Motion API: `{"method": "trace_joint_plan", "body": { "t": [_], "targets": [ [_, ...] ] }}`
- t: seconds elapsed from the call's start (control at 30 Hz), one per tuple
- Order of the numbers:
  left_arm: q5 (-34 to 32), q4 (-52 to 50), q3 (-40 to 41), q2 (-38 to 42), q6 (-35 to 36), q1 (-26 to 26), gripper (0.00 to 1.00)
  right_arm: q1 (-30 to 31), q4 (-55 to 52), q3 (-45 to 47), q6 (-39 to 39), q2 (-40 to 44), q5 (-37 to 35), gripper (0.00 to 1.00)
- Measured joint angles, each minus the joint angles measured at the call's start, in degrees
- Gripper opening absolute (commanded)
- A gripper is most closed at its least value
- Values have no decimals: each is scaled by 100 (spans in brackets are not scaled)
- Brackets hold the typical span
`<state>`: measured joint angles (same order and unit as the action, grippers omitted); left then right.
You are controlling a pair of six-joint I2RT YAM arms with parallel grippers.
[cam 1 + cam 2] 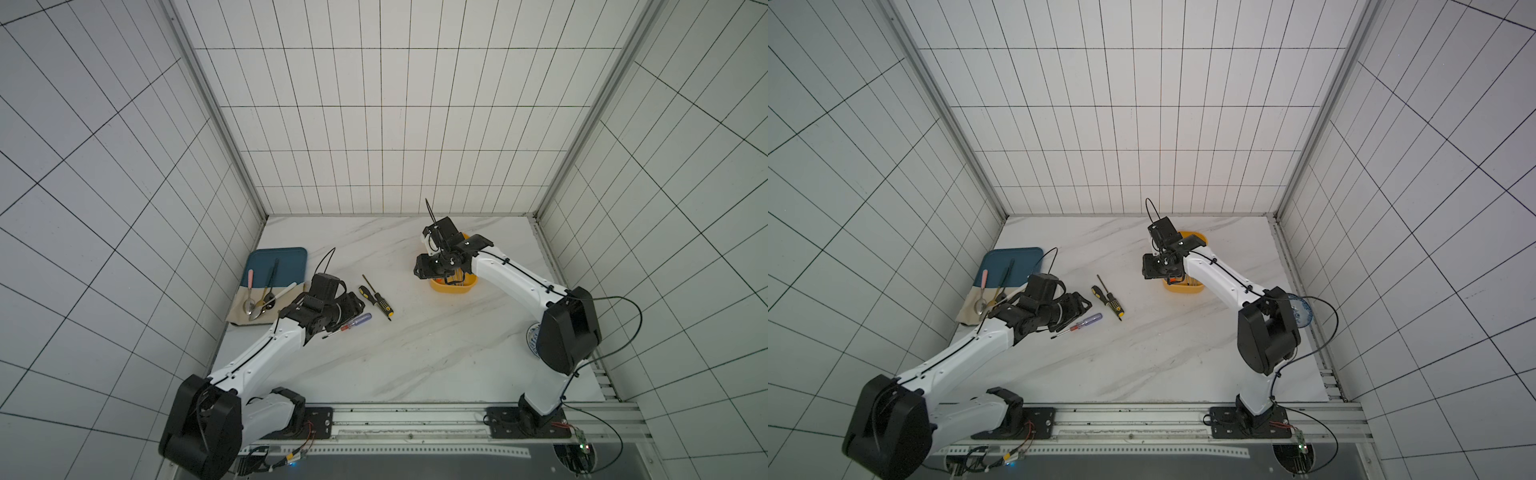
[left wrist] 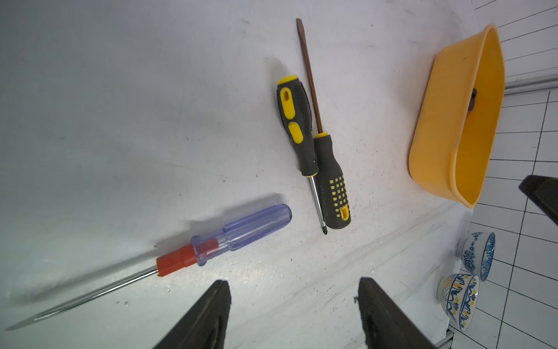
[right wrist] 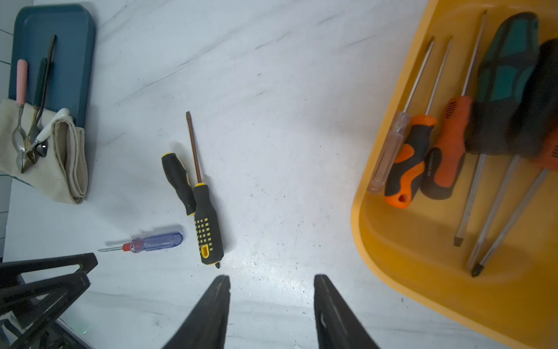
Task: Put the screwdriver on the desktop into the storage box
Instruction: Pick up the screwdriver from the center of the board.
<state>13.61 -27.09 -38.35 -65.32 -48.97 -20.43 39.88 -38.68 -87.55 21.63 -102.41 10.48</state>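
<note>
I should keep my right gripper's open fingers in line with the dotted handle's narrow width (image 3: pixel 204 212), move on toward the handle's yellow dots (image 3: pixel 204 231) and close there.
Three screwdrivers lie on the desktop (image 1: pixel 415 353). One has a clear purple handle (image 1: pixel 356 321) (image 2: pixel 241 232) (image 3: pixel 157 241). The other two are black and yellow, one with a dotted handle (image 1: pixel 383 305) (image 2: pixel 332 181) and one with oval patches (image 1: pixel 365 291) (image 2: pixel 294 121), touching side by side. My left gripper (image 2: pixel 293 281) (image 1: pixel 353 305) hovers open and empty just beside the purple one. The yellow storage box (image 1: pixel 453 286) (image 3: pixel 377 241) (image 2: pixel 437 136) holds several screwdrivers (image 3: pixel 447 151). Over the box's near-left edge my right gripper (image 3: pixel 271 276) (image 1: pixel 424 270) stands open and empty.
A dark-blue tray (image 1: pixel 278 266) at the left holds several spoons on a beige cloth (image 1: pixel 249 311). Two blue-patterned bowls (image 2: pixel 478 255) (image 2: pixel 459 299) sit near the right edge, partly behind my right arm. Tiled walls close in the left, back and right sides.
</note>
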Motion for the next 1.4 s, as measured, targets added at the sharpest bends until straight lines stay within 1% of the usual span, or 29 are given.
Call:
{"method": "trace_joint_plan", "body": {
  "t": [0.13,0.37,0.6,1.0,1.23,1.4],
  "targets": [
    [24,-17,57,282,4,133,71,299,44,-2,4,-175,76,49],
    [24,-103,337,796,-33,291,70,824,-17,-203,4,-1032,118,49],
    [72,-116,413,911,-35,404,70,1126,-155,-728,-24,-1523,94,49],
    [254,-52,634,907,-76,474,70,1303,-507,-1279,-127,-2262,-81,46],
    [315,26,704,905,-79,527,69,1340,-623,-1388,-157,-2452,-203,41],
    [345,33,732,905,-79,551,69,1340,-647,-1414,-166,-2509,-317,40]
  ]
}}
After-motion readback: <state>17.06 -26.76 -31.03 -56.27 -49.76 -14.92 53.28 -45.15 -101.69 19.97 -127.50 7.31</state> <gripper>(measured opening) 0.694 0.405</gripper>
